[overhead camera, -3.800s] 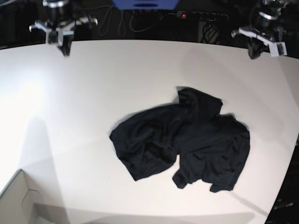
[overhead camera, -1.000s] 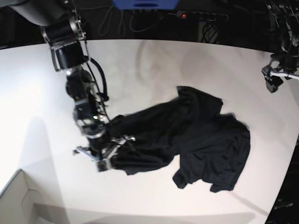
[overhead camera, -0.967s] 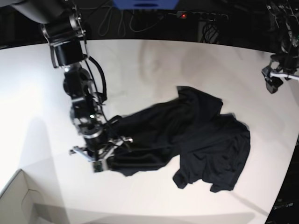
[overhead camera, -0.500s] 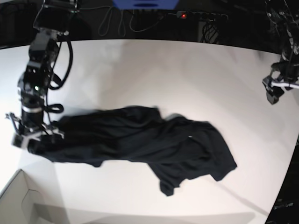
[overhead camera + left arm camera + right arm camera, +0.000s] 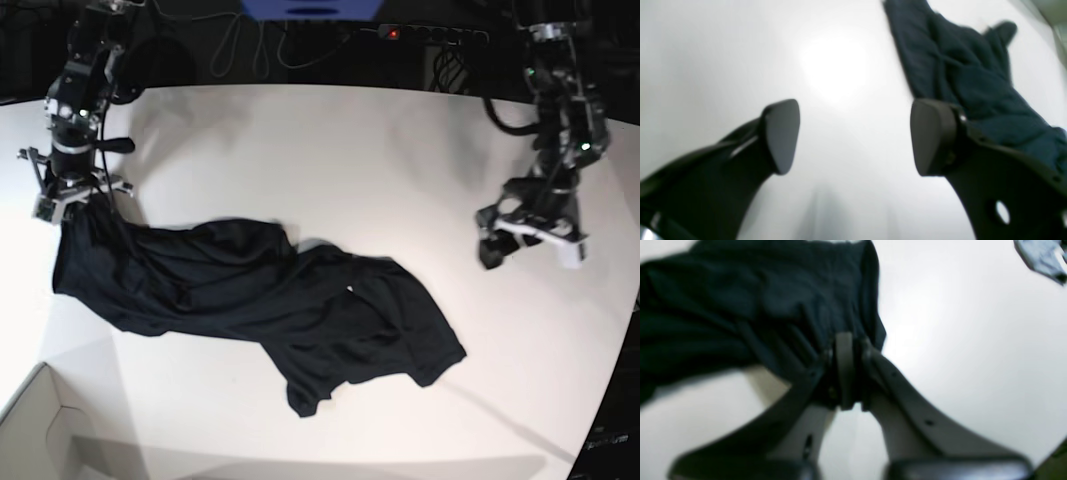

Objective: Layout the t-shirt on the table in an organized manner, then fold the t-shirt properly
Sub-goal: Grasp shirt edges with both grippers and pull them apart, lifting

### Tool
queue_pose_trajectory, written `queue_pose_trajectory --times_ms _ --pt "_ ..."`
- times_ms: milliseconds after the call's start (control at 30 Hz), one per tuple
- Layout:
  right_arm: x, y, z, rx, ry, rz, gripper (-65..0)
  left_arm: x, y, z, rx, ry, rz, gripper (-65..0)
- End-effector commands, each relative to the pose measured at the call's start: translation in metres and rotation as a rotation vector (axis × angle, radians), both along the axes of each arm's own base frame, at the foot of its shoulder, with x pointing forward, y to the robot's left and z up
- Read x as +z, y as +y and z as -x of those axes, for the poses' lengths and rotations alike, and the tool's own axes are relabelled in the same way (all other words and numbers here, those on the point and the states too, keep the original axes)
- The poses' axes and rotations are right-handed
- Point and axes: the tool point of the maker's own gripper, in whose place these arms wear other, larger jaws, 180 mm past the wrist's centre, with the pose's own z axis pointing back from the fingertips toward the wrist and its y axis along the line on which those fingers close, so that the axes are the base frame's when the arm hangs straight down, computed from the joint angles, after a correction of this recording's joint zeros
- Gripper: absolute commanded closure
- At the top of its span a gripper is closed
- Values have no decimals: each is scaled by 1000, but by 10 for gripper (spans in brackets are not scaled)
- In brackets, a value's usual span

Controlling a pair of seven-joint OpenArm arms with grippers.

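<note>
Folds overlap along the black t-shirt's back edge, so when I pull, I expect a gathered layer to slide out while the front flap stays lying.
The black t-shirt lies crumpled and stretched across the white table, from the left edge toward the middle right. My right gripper, at the left of the base view, is shut on the shirt's left end; the right wrist view shows its fingers pinched on bunched black fabric. My left gripper, at the right of the base view, is open and empty, to the right of the shirt and apart from it. In the left wrist view its fingertips spread over bare table, with the shirt beyond the right finger.
A pale cardboard box corner sits at the front left. A power strip and cables lie behind the table's back edge. The table's curved edge runs down the right side.
My right gripper has moved back along the left side with the shirt's end, dragging the shirt left. My left arm has come in from the right edge toward the shirt, gripper open.
</note>
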Motion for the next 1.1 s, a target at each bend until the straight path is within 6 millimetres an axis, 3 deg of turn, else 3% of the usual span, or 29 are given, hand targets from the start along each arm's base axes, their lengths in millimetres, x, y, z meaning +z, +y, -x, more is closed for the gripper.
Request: queue_pose_trajectory --times_ms 0,167,267,433,533,600,667,700,800,833,933,1067 --pt "16 -3 -4 11 -46 33 -102 8 -2 -14 -1 -38 7 -498" --pt "31 0 10 24 -57 64 -268 -28 -54 -49 -81 44 5 -499" --pt "42 6 17 32 -74 74 -321 -42 -86 -70 -126 83 -21 -499" --pt "53 11 27 42 -83 90 -332 -55 -129 -97 -165 140 -13 -499" --pt "52 12 32 43 -74 91 -332 -63 -137 -103 -179 174 -7 -494" --pt "52 11 33 43 -71 93 -332 -69 -138 -102 -184 193 -3 -456" --pt "52 11 33 44 -71 94 -332 -70 -135 -101 -183 194 -4 -345" --pt "52 11 33 44 -69 95 -332 -69 -132 -101 -179 190 -9 -257" --pt "52 11 30 43 -76 93 -332 -61 -98 -98 -130 164 -27 -36" --pt "52 11 30 42 -75 91 -332 -54 -85 -95 -96 141 -8 0" --pt "58 13 18 44 -109 86 -332 -34 -44 -78 -17 92 49 -24" --pt "56 14 4 41 -128 66 -332 0 14 -52 73 22 101 0"
